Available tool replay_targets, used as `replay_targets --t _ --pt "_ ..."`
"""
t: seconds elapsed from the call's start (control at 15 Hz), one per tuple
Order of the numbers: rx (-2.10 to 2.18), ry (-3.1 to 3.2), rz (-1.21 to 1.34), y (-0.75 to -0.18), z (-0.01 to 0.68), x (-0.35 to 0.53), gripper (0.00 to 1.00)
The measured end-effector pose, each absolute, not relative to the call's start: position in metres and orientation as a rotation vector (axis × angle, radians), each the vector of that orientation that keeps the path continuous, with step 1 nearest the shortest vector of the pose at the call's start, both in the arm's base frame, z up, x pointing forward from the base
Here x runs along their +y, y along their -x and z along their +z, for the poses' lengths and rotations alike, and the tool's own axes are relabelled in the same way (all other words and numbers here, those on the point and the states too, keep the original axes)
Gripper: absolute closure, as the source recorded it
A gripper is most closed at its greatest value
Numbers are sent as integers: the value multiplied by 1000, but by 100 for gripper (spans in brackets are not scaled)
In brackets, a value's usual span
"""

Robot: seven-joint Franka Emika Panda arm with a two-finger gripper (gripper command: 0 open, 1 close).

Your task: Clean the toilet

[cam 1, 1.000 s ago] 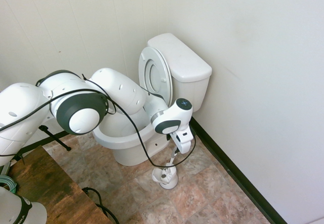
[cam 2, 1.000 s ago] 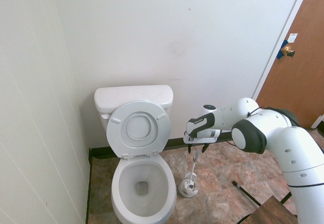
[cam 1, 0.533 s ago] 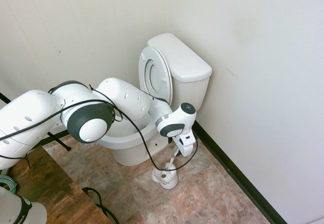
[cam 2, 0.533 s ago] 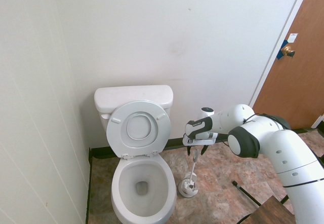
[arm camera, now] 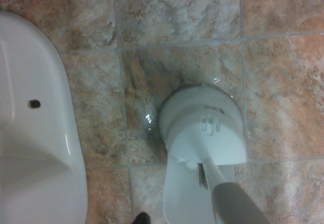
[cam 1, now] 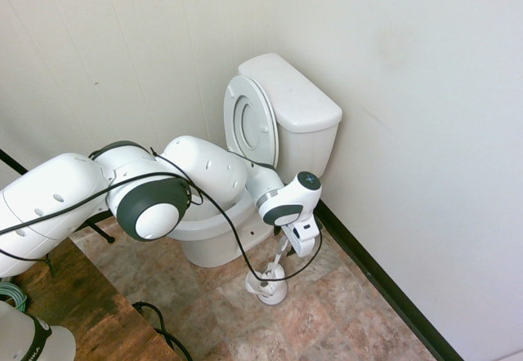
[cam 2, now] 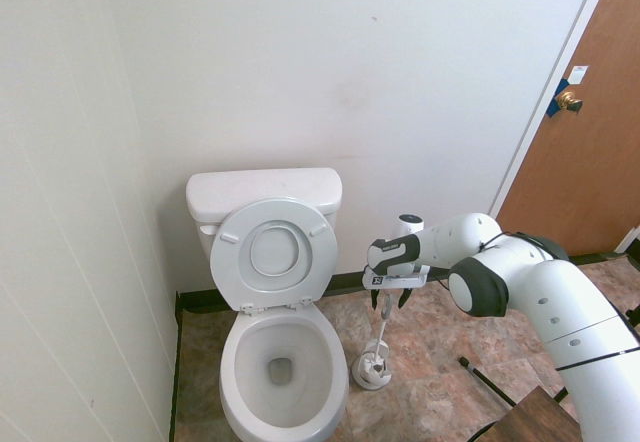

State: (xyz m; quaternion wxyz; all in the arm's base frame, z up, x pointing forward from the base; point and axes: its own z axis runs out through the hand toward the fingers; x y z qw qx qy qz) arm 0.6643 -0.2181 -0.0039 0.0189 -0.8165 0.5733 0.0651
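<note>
My gripper will lift the brush's handle, and the toilet brush [arm camera: 234, 199] will then come free and leave the holder standing, because the holder is wide open around the white bristles [arm camera: 188, 162].
The white toilet [cam 1: 294, 104] stands against the wall with lid and seat raised [cam 2: 275, 252] and its bowl [cam 2: 282, 362] open. On the tiled floor beside it is a white toilet brush holder [cam 2: 372, 370] with the brush handle [cam 2: 383, 324] rising upright. My gripper [cam 2: 388, 302] hangs pointing down over the handle's top, open, a finger on each side of it. In the first exterior view the gripper [cam 1: 288, 253] is just above the holder [cam 1: 268, 286]. The wrist view looks straight down on the holder [arm camera: 202, 127], the handle [arm camera: 235, 203] and the toilet base [arm camera: 35, 133].
A brown door [cam 2: 590, 132] is at the right of the second exterior view. A wooden surface [cam 1: 73, 304] lies near the arm's base. A black baseboard [cam 1: 376, 275] runs along the white wall, close behind the brush holder.
The arm has stretched out and lowered the gripper toward the brush handle, from above it to around its top. The fingers stayed open; brush and toilet have not moved.
</note>
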Motion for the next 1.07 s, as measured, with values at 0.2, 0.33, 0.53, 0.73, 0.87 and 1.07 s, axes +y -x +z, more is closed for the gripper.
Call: replay_targets --t 0.2,0.33,0.53,0.73,0.87,1.07 --pt "1773 2538 205 -663 -5 -221 100" --pt "1767 2539 206 -661 -5 -225 100" --pt "1754 2541 209 -661 -5 -223 100" --pt "1743 2545 213 -662 -6 -217 100" --pt "1741 2546 213 -662 -6 -216 100" --pt "1741 2546 212 -662 -6 -216 100"
